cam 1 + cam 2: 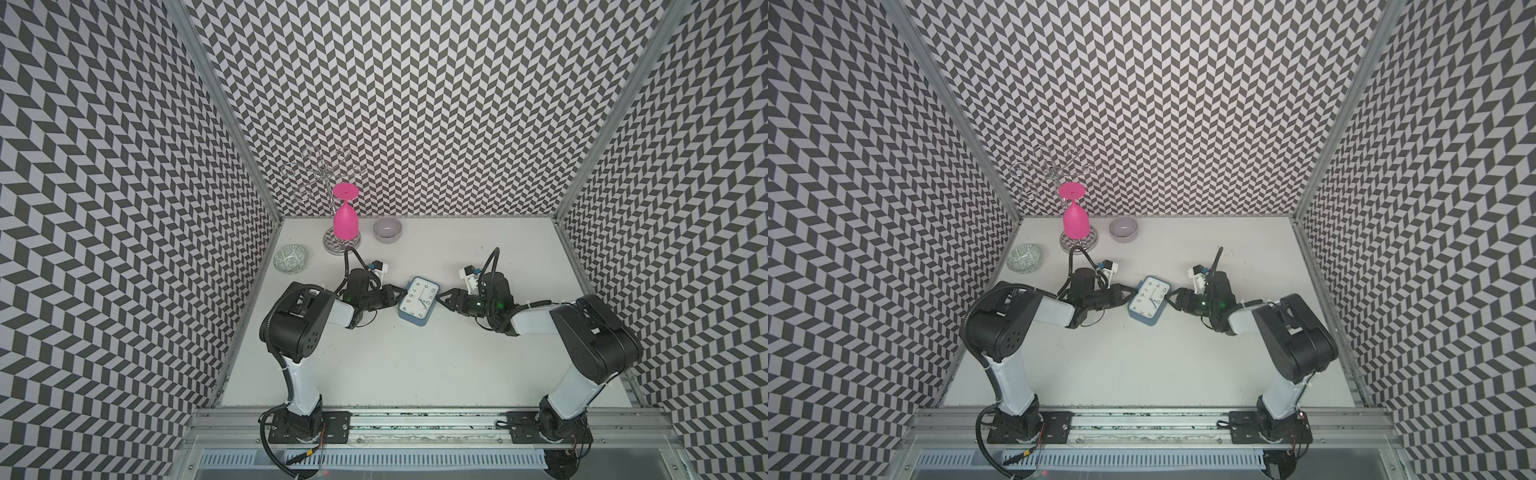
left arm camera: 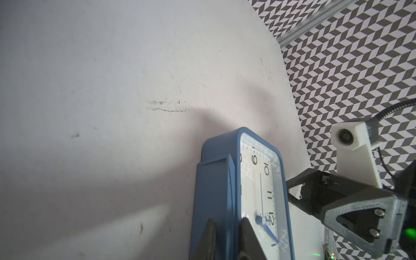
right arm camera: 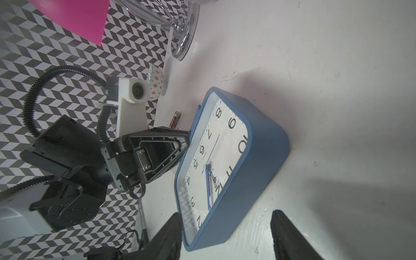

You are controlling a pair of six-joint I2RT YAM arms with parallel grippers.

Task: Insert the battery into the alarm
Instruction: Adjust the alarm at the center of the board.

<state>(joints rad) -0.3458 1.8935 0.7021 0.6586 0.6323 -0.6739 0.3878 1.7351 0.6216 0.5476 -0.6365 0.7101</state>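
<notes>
I should take the alarm's opposite edge (image 1: 432, 304) with my right gripper and turn the alarm's back up for the battery, because the alarm's dial (image 1: 420, 296) is facing up in my left gripper's hold.
The alarm (image 1: 419, 303) (image 1: 1149, 300) is held dial up above the middle of the white table, blue casing all round. My left gripper (image 1: 404, 296) (image 2: 227, 221) is shut on its left edge, one finger on the dial side and one on the casing. From the other side my right gripper (image 1: 440, 297) (image 3: 225, 215) stands open, a corner of the alarm (image 3: 225, 146) lying between its spread fingers. The battery (image 3: 175, 119), small and reddish with a metal end, lies on the table just beyond the alarm, beside the left gripper (image 3: 184, 141). Neither top view shows the battery.
At the back left a pink glass (image 1: 345, 218) hangs upside down on a wire rack with a round base (image 1: 332, 247). A grey bowl (image 1: 387, 228) stands to its right, and a green patterned bowl (image 1: 291, 259) sits by the left wall. Patterned walls close three sides.
</notes>
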